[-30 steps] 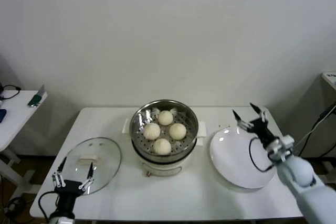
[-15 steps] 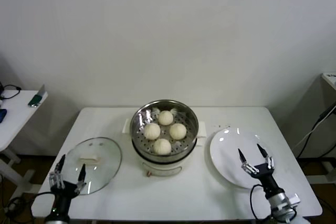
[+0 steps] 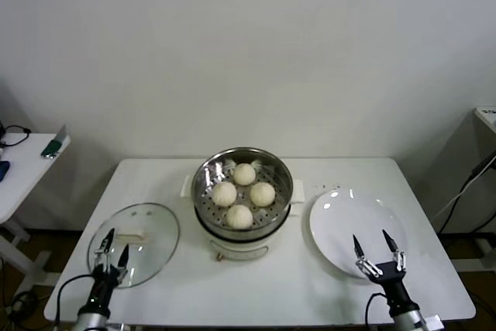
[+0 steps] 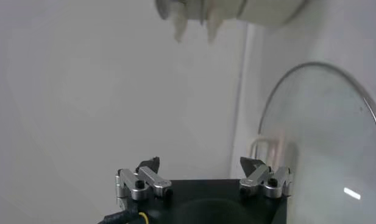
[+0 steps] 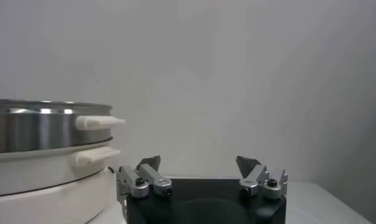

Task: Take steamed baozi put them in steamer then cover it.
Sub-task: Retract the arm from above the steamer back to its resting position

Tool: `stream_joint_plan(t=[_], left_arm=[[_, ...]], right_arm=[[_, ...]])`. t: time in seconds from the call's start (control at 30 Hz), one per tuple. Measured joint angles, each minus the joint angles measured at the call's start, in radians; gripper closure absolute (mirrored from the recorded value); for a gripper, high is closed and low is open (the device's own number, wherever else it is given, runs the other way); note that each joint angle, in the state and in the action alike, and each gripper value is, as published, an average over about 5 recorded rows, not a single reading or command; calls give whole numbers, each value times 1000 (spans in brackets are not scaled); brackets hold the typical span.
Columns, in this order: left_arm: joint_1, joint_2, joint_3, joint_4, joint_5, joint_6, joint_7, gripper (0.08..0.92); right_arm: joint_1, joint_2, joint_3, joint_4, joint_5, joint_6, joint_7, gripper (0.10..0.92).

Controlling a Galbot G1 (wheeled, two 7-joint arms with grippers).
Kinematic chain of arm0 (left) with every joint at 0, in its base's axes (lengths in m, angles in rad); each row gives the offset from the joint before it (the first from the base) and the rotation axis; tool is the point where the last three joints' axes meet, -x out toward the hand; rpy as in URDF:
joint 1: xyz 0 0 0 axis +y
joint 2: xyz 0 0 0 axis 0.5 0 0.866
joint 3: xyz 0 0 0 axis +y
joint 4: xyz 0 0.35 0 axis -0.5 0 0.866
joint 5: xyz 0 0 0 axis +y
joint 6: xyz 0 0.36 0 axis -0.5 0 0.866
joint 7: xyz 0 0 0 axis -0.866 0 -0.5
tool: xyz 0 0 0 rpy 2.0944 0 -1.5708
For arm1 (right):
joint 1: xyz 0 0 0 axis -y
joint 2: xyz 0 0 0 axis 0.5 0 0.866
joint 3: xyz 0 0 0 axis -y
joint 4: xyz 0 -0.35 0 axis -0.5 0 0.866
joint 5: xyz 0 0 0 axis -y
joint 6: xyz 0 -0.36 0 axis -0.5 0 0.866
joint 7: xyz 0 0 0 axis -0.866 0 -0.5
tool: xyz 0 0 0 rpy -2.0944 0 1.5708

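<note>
The cream handle sticks up from the glass lid next to the left gripper's open fingers, so they should go on moving in until they close on its bar.
Several cream-white steamed baozi lie on the perforated tray inside the steel steamer at the table's middle. The pot stands uncovered. Its glass lid with a cream handle lies flat on the table to the left. My left gripper is open at the lid's near edge, holding nothing. In the left wrist view the lid lies just beyond my left gripper. My right gripper is open over the near rim of the white plate. The right wrist view has the steamer off to one side of my right gripper.
The white table ends close in front of both grippers. A small side table with a few items stands off to the far left. A white wall rises behind the table.
My right arm came down from high at the plate's far right to the plate's near rim. My left gripper shifted a little to the right at the lid's edge.
</note>
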Motion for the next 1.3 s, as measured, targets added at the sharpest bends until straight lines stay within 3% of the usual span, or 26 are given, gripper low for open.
stream_joint_plan(t=[0.57,0.77,1.3], left_arm=[[-199,22,26,207,68,34,-2,189],[-219,22,27,238,78,35,-5,320],[-235,16,31,255,76,43,-16,800]], right_arm=[[-36,43,28,9,-20,29,0,203],[-38,57,26,8,-32,34,-1,203],[-33,74,30,11,-52,34,-2,203]])
